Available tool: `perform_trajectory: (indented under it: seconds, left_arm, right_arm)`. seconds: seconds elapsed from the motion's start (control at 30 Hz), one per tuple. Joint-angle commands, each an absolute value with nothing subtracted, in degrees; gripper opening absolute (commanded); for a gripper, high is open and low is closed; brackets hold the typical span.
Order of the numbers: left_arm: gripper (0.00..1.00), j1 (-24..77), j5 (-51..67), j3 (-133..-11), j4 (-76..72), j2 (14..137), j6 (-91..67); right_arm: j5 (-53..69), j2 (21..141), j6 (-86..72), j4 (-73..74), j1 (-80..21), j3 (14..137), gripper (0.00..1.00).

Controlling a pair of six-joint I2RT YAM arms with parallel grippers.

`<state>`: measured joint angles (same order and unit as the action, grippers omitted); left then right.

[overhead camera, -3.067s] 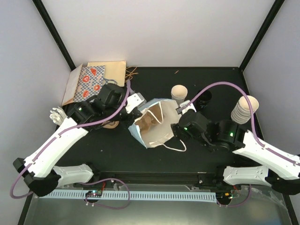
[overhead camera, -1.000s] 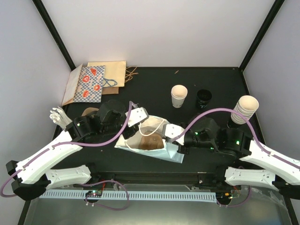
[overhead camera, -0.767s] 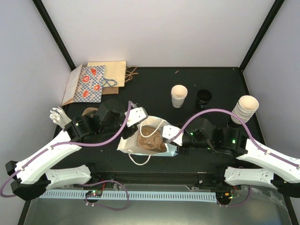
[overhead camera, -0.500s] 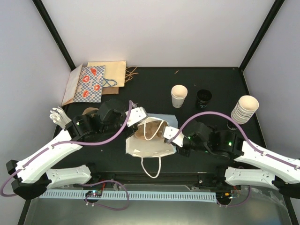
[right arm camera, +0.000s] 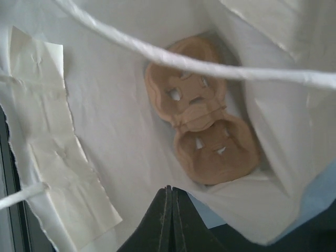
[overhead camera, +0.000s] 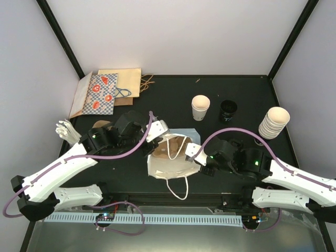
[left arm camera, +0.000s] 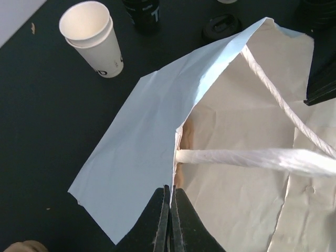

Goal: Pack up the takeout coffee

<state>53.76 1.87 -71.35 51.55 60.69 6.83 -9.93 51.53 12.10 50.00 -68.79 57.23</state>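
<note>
The cup carrier point(right arm camera: 200, 116) is crooked in the bag. My right gripper should move off the bag's rim and reach inside the bag point(overhead camera: 171, 152) to press the cup carrier flat.
The light blue paper bag point(overhead camera: 167, 167) stands in the middle of the table with its mouth facing up. My left gripper point(overhead camera: 161, 135) is shut on the bag's far-left rim point(left arm camera: 176, 173). My right gripper point(overhead camera: 190, 155) is shut on its right rim point(right arm camera: 231, 194). A brown cardboard cup carrier point(right arm camera: 202, 134) lies at the bottom of the bag. Two nested cream-white takeout coffee cups stand lidless behind the bag; the left wrist view shows these cups point(left arm camera: 94, 38) too. A white twisted handle point(left arm camera: 252, 157) crosses the mouth.
Black lids point(overhead camera: 228, 110) sit right of the lidless cups. A stack of cream cups point(overhead camera: 274, 122) stands at the far right. Flat paper bags point(overhead camera: 107, 89) lie at the back left, with a brown piece point(overhead camera: 100, 125) and a small white object point(overhead camera: 64, 128) nearby.
Both grippers have turned the bag a little and shifted it toward the table's front edge. One handle now hangs toward the table's front edge.
</note>
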Motion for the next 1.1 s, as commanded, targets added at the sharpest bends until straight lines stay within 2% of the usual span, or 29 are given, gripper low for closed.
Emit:
perform_trajectory:
  seconds: [0.0,0.5,0.7,0.93,1.07]
  left_arm:
    - [0.02,54.05,4.57,-70.34,47.98,61.89,4.71]
    - [0.02,54.07,4.75,-70.47,48.53,63.30,4.12]
    - [0.02,54.05,3.02,-71.43,49.11,64.29,3.82]
    - [0.02,53.00,-7.31,-75.16,52.12,65.42,2.18]
    - [0.02,52.17,-10.70,-77.69,51.96,65.94,2.73]
  right_arm:
    - [-8.84,52.64,14.55,50.75,-69.47,59.55,0.01]
    - [-5.20,52.36,13.36,52.22,-73.71,69.54,0.01]
    - [-7.17,54.58,10.76,51.22,-73.78,71.87,0.01]
    - [-16.34,51.09,6.86,49.82,-73.49,66.78,0.01]
    - [-16.94,47.58,4.74,46.12,-69.34,61.44,0.01]
